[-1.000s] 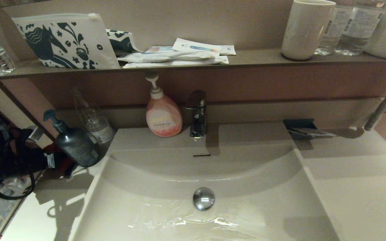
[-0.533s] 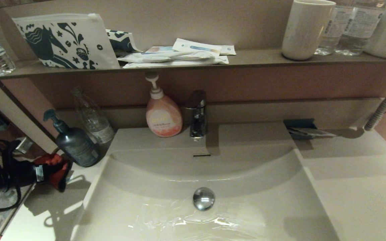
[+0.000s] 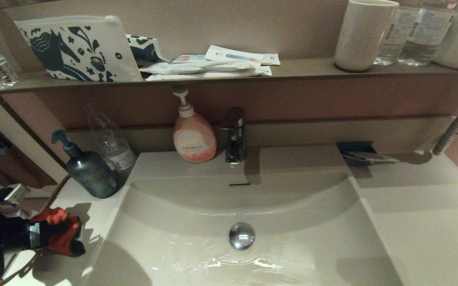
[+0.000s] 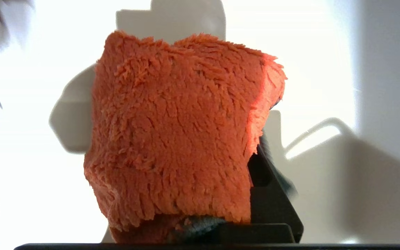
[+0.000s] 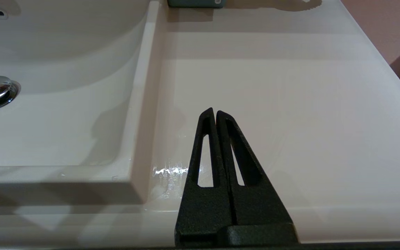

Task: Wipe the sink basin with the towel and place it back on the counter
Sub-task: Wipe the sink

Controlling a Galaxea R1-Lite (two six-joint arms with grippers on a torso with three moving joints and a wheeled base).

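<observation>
The robot's left gripper should swing the towel forward and put it down next to the dark pump bottle, because the towel is hanging near the counter's outer edge.
The red-orange fluffy towel hangs bunched in my left gripper, which is shut on it above the counter left of the sink basin. In the left wrist view the towel covers nearly all of the jaws; one black finger shows beside it. The basin is off-white with a chrome drain stopper and an overflow slot. My right gripper is shut and empty over the counter right of the basin, and it does not show in the head view.
A dark pump bottle and a clear bottle stand on the left counter just behind the towel. A pink soap dispenser and chrome tap are behind the basin. The shelf above holds cups, bottles and pouches. Water film lies in the basin's front.
My left gripper has carried the towel toward the front, away from the dark pump bottle, and lower in the head view. The right gripper has not visibly moved.
</observation>
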